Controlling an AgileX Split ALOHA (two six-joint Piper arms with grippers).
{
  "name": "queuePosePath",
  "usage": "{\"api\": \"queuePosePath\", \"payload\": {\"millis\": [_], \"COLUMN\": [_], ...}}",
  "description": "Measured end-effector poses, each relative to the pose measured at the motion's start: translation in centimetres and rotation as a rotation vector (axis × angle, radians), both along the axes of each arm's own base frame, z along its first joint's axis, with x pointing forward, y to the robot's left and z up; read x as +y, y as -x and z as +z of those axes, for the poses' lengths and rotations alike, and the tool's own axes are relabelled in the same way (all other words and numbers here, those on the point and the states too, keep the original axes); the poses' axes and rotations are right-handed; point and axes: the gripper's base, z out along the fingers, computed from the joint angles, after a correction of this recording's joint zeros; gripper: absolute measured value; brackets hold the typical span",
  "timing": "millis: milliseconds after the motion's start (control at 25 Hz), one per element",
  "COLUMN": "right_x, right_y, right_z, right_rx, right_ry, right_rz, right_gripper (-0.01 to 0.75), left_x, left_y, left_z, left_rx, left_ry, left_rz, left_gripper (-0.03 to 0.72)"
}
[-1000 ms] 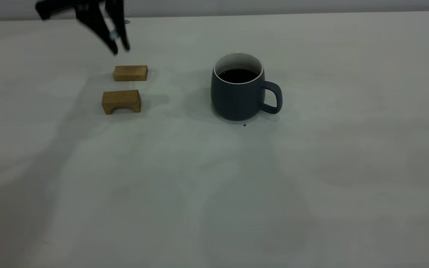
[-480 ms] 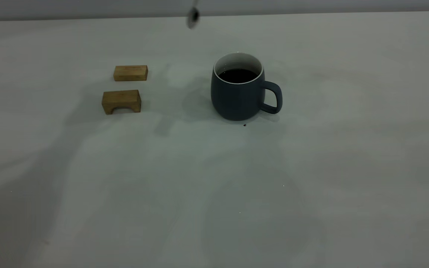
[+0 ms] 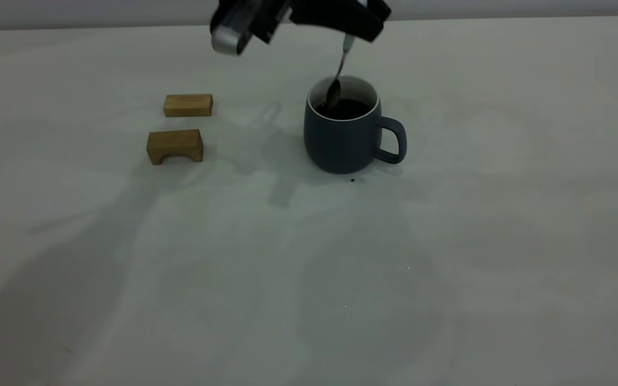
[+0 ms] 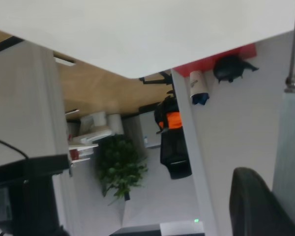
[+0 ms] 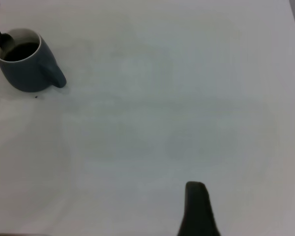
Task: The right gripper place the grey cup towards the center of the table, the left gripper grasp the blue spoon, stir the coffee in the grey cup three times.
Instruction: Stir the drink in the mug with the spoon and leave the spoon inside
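The blue spoon's bowl is too high up in the grey cup, so my left gripper needs to move the spoon further down into the coffee before it stirs.
The grey cup stands upright near the middle of the table, its handle pointing right and dark coffee inside. My left gripper hovers just above the cup's rim, shut on the blue spoon. The spoon hangs down with its metal bowl at the cup's mouth, still above the coffee, on the left side. The left wrist view shows the spoon's pale handle beside one dark finger. The right wrist view shows the cup and spoon far from my right gripper, which stays back over bare table.
Two brown wooden blocks lie left of the cup: a flat one and an arched one in front of it. A tiny dark speck sits just in front of the cup. The table's far edge runs along the top.
The left gripper has moved right, from above the wooden blocks to above the cup. It has lowered the spoon's bowl to the cup's mouth. The cup and blocks have not moved.
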Motion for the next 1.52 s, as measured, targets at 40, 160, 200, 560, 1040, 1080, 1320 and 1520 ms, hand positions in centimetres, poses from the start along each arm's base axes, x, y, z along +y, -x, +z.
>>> {"api": "queuePosePath", "payload": {"millis": [40, 160, 200, 560, 1040, 1080, 1320, 1520], "right_x": [0.0, 0.0, 0.0, 0.0, 0.0, 0.0, 0.0, 0.0], "right_y": [0.0, 0.0, 0.0, 0.0, 0.0, 0.0, 0.0, 0.0], "right_z": [0.0, 0.0, 0.0, 0.0, 0.0, 0.0, 0.0, 0.0], "right_rx": [0.000, 0.000, 0.000, 0.000, 0.000, 0.000, 0.000, 0.000], "right_ry": [0.000, -0.001, -0.001, 0.000, 0.000, 0.000, 0.000, 0.000], "right_rz": [0.000, 0.000, 0.000, 0.000, 0.000, 0.000, 0.000, 0.000], "right_gripper": [0.587, 0.587, 0.587, 0.587, 0.587, 0.587, 0.587, 0.587], "left_x": [0.0, -0.1, -0.1, -0.3, -0.4, -0.2, 0.1, -0.4], "left_y": [-0.1, -0.3, -0.4, -1.4, -0.1, -0.2, -1.8, -2.1], "left_z": [-0.6, -2.3, -2.9, -6.1, -7.0, -6.7, -5.1, -4.9], "left_rx": [0.000, 0.003, 0.002, -0.144, 0.084, 0.087, -0.048, -0.122], "left_ry": [-0.006, -0.005, -0.004, 0.012, 0.043, 0.005, -0.117, -0.009], "left_rz": [0.010, 0.025, 0.030, 0.074, 0.051, 0.050, 0.066, 0.048], "left_gripper": [0.148, 0.148, 0.148, 0.148, 0.148, 0.147, 0.147, 0.147]}}
